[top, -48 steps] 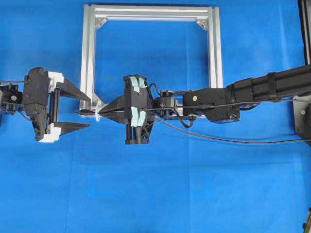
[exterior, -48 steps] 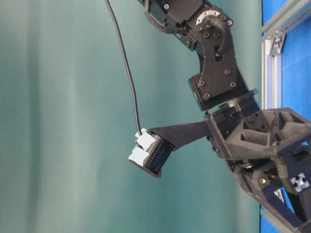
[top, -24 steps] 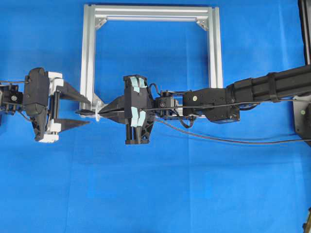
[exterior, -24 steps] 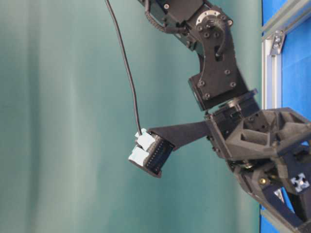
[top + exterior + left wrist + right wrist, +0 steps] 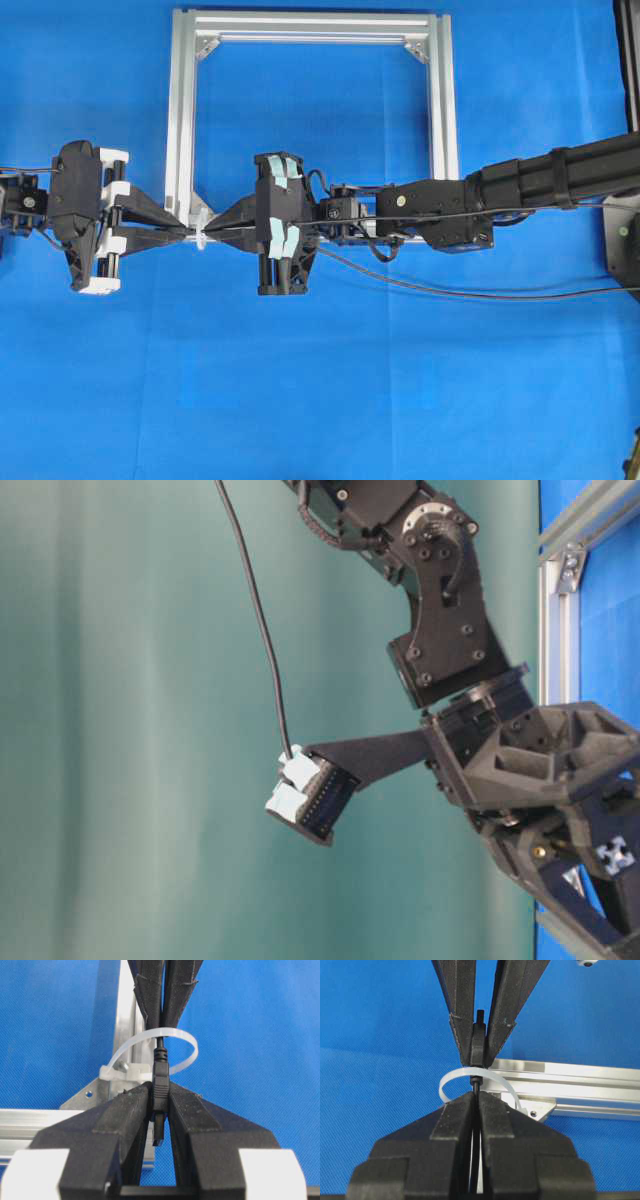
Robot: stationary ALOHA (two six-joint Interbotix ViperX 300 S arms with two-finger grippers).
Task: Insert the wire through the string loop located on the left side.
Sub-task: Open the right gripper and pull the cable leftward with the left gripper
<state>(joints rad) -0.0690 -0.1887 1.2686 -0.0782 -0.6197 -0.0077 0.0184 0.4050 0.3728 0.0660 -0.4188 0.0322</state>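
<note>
The wire (image 5: 476, 1085) is pinched in my right gripper to the right of the loop, so my right gripper should open before my left gripper pulls the plug (image 5: 478, 1045) away from the loop.
The wire (image 5: 450, 290) trails right across the blue mat from my right gripper (image 5: 224, 230), which is shut on it just right of the plastic loop (image 5: 203, 238). In the left wrist view the wire's dark plug (image 5: 160, 1082) has come through the white loop (image 5: 176, 1038), and my left gripper (image 5: 160, 1092) is shut on it. The plug's tip pokes back between the fingers. The right wrist view shows my right gripper (image 5: 479, 1097) pinching the thin wire (image 5: 477, 1081) below the loop (image 5: 451, 1077), with the left fingers (image 5: 461, 1005) clamping the plug (image 5: 478, 1045) beyond it.
The silver aluminium frame (image 5: 185, 100) lies on the blue mat, and the loop is fixed at its lower left corner. Both grippers meet tip to tip at that corner. My right arm (image 5: 540, 180) reaches across the frame's lower right. The table-level view shows arm links (image 5: 440, 650), a gripper and part of the frame.
My left gripper's fingers have gone from wide open to shut on the plug. The right gripper and the wire have stayed where they were.
</note>
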